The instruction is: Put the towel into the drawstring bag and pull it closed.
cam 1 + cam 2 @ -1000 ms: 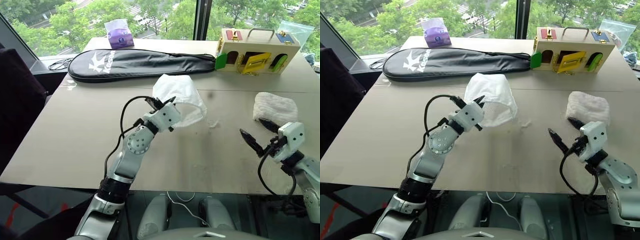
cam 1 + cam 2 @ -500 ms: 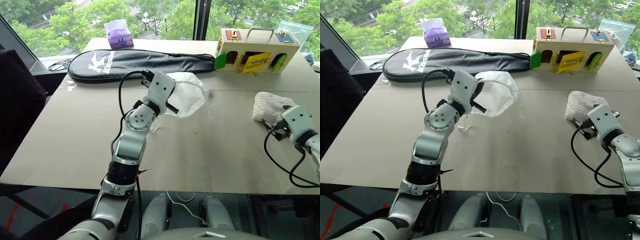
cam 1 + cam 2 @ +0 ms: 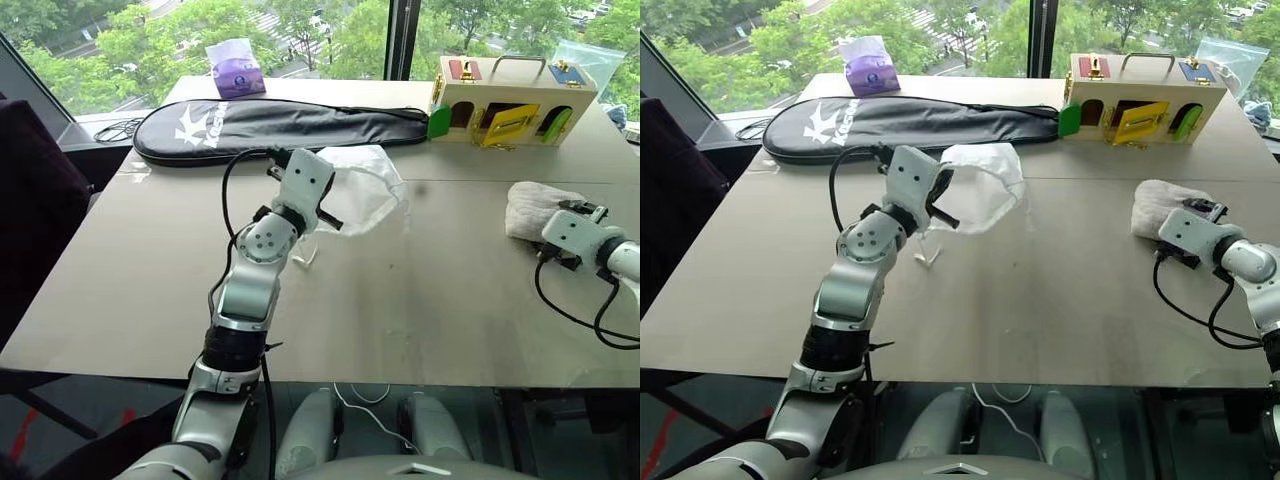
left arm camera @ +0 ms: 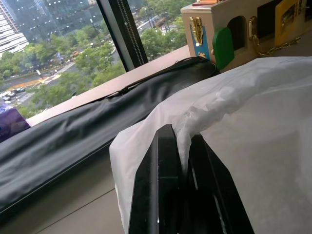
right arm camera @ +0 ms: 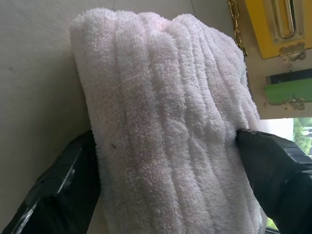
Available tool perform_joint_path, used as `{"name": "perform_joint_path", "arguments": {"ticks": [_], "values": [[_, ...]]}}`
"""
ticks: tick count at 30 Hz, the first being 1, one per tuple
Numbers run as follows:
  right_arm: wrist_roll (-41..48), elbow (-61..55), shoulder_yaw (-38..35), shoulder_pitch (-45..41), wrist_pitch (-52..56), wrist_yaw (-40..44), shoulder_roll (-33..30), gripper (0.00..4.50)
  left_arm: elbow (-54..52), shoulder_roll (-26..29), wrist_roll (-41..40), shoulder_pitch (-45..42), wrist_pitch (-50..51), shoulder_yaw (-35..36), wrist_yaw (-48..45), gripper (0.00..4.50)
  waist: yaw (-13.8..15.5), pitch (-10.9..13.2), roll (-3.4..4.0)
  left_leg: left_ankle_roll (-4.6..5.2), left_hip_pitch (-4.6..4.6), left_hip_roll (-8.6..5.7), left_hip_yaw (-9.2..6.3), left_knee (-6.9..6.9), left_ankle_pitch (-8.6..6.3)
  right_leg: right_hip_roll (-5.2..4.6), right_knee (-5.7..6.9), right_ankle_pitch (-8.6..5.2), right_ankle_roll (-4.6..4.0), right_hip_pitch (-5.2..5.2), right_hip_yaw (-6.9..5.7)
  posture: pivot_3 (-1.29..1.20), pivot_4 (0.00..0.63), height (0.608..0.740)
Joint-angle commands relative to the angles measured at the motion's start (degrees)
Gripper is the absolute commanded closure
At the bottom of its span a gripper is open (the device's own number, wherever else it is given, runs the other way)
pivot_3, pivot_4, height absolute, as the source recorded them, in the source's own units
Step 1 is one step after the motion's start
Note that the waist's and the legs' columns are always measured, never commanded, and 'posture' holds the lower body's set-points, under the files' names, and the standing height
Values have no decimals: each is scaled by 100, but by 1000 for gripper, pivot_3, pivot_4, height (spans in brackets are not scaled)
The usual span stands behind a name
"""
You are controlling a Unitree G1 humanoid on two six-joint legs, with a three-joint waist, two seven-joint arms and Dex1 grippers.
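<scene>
The towel (image 3: 532, 211) is lying in a thick, compact bundle (image 5: 163, 112), so it will stay bunched up when the robot carries it into the drawstring bag.
The drawstring bag (image 3: 367, 188), a thin white pouch, hangs just above the middle of the table from my left gripper (image 3: 330, 212), which is shut on its edge. In the left wrist view the two black fingers (image 4: 163, 175) pinch a fold of the bag (image 4: 253, 117). The towel (image 3: 532, 205), white and ribbed, lies on the table at the right. My right gripper (image 3: 574, 212) is open around it. In the right wrist view one finger (image 5: 63, 185) stands on each side of the towel (image 5: 165, 112).
A long black racket case (image 3: 280, 125) lies across the far side, with a purple tissue pack (image 3: 238, 68) behind it. A wooden latch box (image 3: 515, 98) and a clear plastic bag (image 3: 590, 55) stand at the back right. A black cable (image 3: 120, 127) lies coiled at the far left.
My right gripper has moved forward and to the right until its fingers straddle the towel. My left gripper rolled and lifted the bag a little higher.
</scene>
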Motion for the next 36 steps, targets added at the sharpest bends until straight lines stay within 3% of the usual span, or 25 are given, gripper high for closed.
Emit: {"name": "perform_joint_path", "arguments": {"ticks": [1,12,27,30,36], "values": [[-252,396,117,-367,-77,-248,17,109,-93,54,-51,-19,-135,70,50,4489,-13,0,0,0,0,0,1,1,0,0,0,0,0,0,2,0,150,740],[-773,1948,620,-1424,-350,-937,290,109,-53,79,-151,-121,-123,24,7,4489,-97,1,-2,0,-1,0,2,10,1,-1,4,2,2,1,5,0,150,740],[-656,2158,492,-1280,-823,-1452,206,109,794,268,-938,-963,213,301,-620,4489,-111,2,-3,1,0,-2,1,18,0,0,16,3,5,2,7,0,150,740],[-613,2183,479,-1246,-827,-1433,207,884,1015,352,-941,-1079,75,301,-672,4500,-110,2,-3,1,-1,-3,1,18,0,-1,15,3,5,2,6,0,150,740],[-586,2266,489,-1305,-815,-1423,242,3787,1191,421,-960,-1169,-79,313,-677,4500,-113,3,-3,1,-2,-3,1,18,0,-1,15,4,5,0,7,0,150,740]]}}
